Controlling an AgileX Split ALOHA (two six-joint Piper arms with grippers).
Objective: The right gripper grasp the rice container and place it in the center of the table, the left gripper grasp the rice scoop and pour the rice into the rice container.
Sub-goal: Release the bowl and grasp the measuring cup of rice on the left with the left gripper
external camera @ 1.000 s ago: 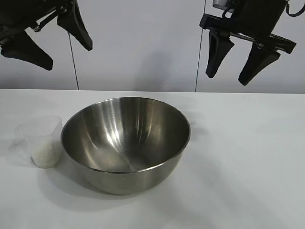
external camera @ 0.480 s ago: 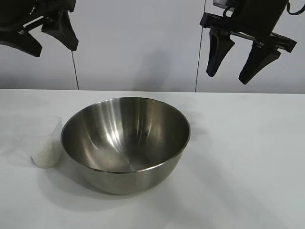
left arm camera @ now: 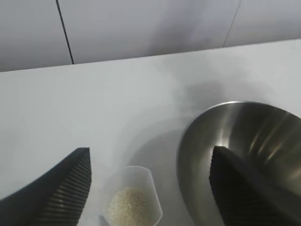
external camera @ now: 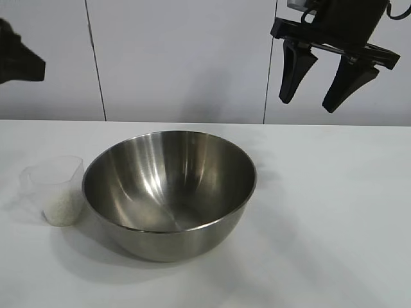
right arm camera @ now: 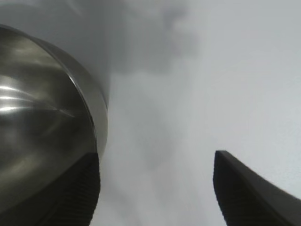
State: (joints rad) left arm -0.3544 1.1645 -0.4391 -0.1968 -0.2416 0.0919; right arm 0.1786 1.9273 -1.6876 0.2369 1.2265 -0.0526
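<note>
The rice scoop stands next to the rice container (external camera: pixel 81 194) with its handle pointing away. Next, my left gripper moves back, goes low and grabs the handle (external camera: pixel 26 179).
The rice container (external camera: pixel 170 192), a large steel bowl, stands empty on the white table (external camera: pixel 334 212) near the centre. The rice scoop (external camera: pixel 58 186), a clear plastic cup, stands just left of it, upright, with rice (external camera: pixel 62 208) in its bottom. My left gripper (left arm camera: pixel 150 149) is open and high above the scoop (left arm camera: pixel 134 202) and the bowl's left rim (left arm camera: pixel 254 127); in the exterior view only one of its fingers (external camera: pixel 22 63) shows at the left edge. My right gripper (external camera: pixel 307 104) is open and empty, high above the table to the right of the bowl (right arm camera: pixel 42 108).
A white panelled wall (external camera: pixel 186 58) rises behind the table. Bare tabletop lies to the right of the bowl (external camera: pixel 334 244) and in front of it.
My left gripper has moved to the left, nearly out of the exterior view. The right gripper, bowl and scoop have stayed in place.
</note>
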